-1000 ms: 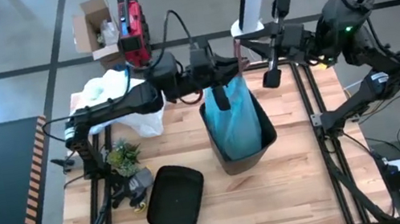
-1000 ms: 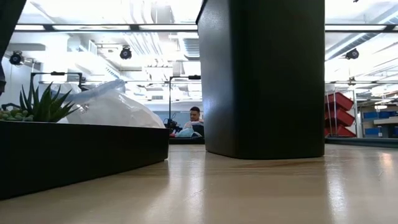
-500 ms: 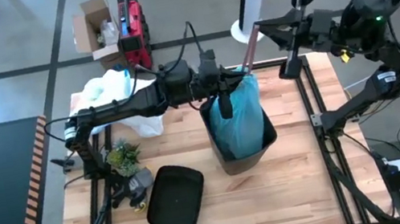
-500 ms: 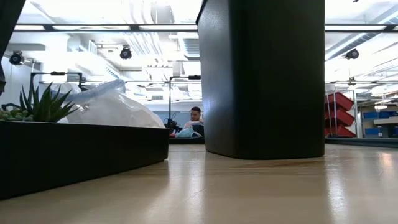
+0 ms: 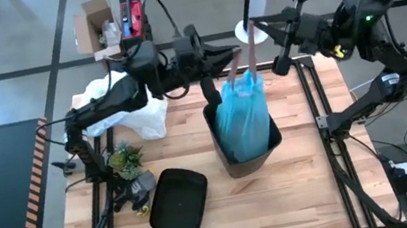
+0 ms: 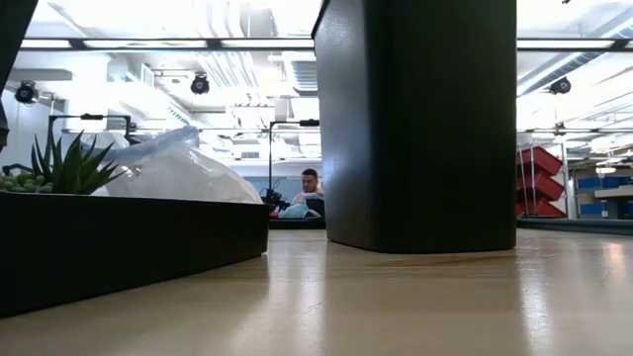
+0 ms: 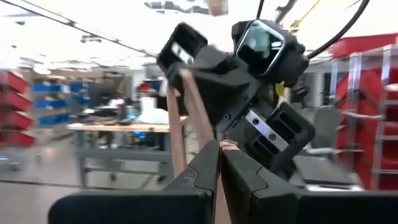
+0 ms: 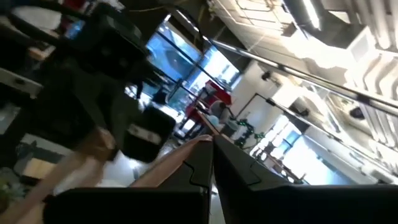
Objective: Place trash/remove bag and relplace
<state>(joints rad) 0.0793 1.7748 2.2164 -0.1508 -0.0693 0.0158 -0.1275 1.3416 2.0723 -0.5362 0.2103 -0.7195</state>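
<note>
My left gripper is holding a brown drawstring loop point(image 5: 234, 64) apart from my right gripper's loop, so my right gripper should move in and grab both loops before lifting the bag.
A black bin point(image 5: 269, 146) point(image 6: 420, 124) stands mid-table. The light-blue bag point(image 5: 241, 116) bulges up out of it, its lower part still inside. Two brown drawstring loops rise from the bag's gathered top. My left gripper point(image 5: 236, 52) point(image 7: 219, 155) is shut on one loop above the bin's far side. My right gripper point(image 5: 254, 22) point(image 8: 210, 146) is shut on the other, a little farther back and to the right. The trash is hidden. My left gripper pinches the top of one brown drawstring loop point(image 7: 221, 147) between its two fingertips, coming level from the table's left. The string runs taut down to the bag's top point(image 5: 236, 80). My right gripper pinches the end of the other brown drawstring point(image 8: 194, 147) between its fingertips, coming from the table's right, high over the far edge. That string point(image 5: 252, 49) slants taut down to the bag's gathered top, and the bag hangs below with its bottom in the bin.
A white plastic bag point(image 5: 123, 102) lies at the table's far left. A small plant point(image 5: 124, 156) and a black lid point(image 5: 178, 201) sit at the near left. A cardboard box point(image 5: 96, 28) stands on the floor beyond. A person sits far back point(image 6: 311, 183).
My left gripper has risen and gone toward the far edge, still shut on its drawstring. The bag's top has been drawn higher out of the bin and both strings now stand taut. The bin has stayed in place.
</note>
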